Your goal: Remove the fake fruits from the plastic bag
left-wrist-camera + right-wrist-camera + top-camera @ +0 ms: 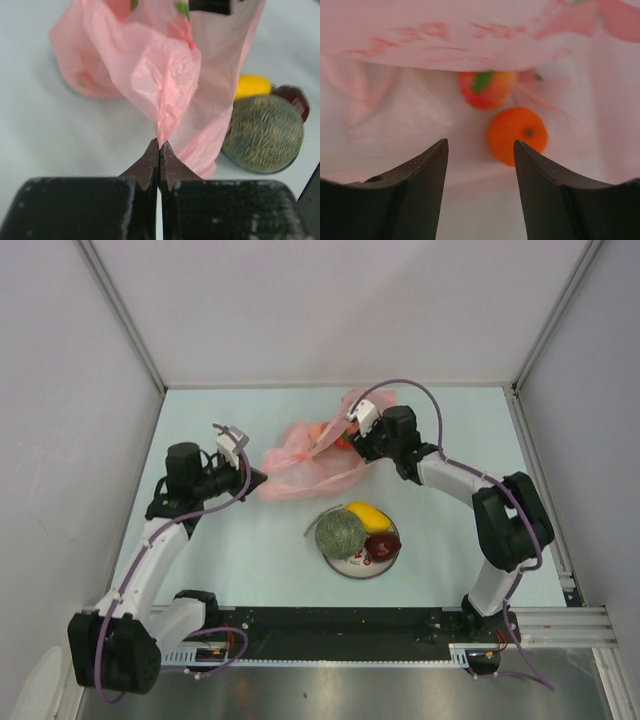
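The plastic bag's film is hanging over the red-orange fruit. My left gripper should quickly swing the bunched fold (284, 468) up and outward next to lift the film.
The pink plastic bag (305, 458) lies crumpled mid-table. My left gripper (258, 480) is shut on a bunched fold of the plastic bag (167, 75), its tips (159, 146) pressed together on the film. My right gripper (346, 436) reaches into the bag's far-right mouth. In the right wrist view its jaws (481, 145) stand apart with nothing between them. Inside the bag (410, 115) lie an orange ball (516, 134), just beyond the right fingertip, and a red-orange fruit with a green leaf (485, 89). Outside the bag sit the netted melon (340, 533), the yellow oval (368, 516) and a dark red piece (382, 546).
The melon (262, 132), yellow oval (252, 85) and dark red piece (295, 97) rest on a round white plate (355, 566) near the table's front centre. Grey walls close off the left, back and right. A black rail runs along the near edge.
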You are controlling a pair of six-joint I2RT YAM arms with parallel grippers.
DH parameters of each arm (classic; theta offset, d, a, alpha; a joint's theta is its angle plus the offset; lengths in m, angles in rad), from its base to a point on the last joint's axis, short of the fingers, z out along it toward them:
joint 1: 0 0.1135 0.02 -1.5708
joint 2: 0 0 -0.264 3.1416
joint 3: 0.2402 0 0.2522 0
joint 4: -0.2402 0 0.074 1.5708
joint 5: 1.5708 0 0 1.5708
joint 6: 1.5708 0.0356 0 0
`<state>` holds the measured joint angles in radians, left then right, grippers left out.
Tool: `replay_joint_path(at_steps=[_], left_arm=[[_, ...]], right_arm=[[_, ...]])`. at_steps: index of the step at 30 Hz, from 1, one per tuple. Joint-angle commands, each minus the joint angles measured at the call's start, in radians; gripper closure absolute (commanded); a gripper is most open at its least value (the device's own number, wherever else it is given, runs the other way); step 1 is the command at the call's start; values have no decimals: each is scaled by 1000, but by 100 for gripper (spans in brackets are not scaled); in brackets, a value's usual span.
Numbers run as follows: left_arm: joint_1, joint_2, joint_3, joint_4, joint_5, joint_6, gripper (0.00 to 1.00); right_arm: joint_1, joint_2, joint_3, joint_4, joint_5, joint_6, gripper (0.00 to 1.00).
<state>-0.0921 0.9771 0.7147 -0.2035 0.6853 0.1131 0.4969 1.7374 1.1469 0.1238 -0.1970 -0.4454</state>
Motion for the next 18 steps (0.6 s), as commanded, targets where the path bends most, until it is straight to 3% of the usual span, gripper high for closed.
replay_joint_path(at_steps=[1, 5, 6, 8, 9, 12, 16, 18], left_arm=[[-109, 165, 259, 105, 22, -16, 100], [-161, 481, 598, 110, 57, -39, 99], [-172, 532, 770, 101, 59, -36, 100], [-202, 694, 967, 59, 60, -29, 100], [-212, 743, 1175, 40, 57, -30, 100], [-248, 874, 1453, 25, 30, -32, 100], [-299, 858, 1482, 55, 42, -18, 100], [-302, 801, 1415, 26, 80, -38, 100]], right_arm=[[-118, 122, 150, 80, 122, 39, 40], [-181, 220, 313, 187, 169, -4, 39], [-192, 232, 338, 200, 191, -19, 39], [-230, 258, 385, 227, 195, -32, 40], [-242, 260, 422, 234, 240, -29, 39], [-284, 237, 441, 260, 272, -36, 40], [-323, 142, 398, 232, 286, 7, 40], [-333, 52, 322, 220, 280, 16, 40]])
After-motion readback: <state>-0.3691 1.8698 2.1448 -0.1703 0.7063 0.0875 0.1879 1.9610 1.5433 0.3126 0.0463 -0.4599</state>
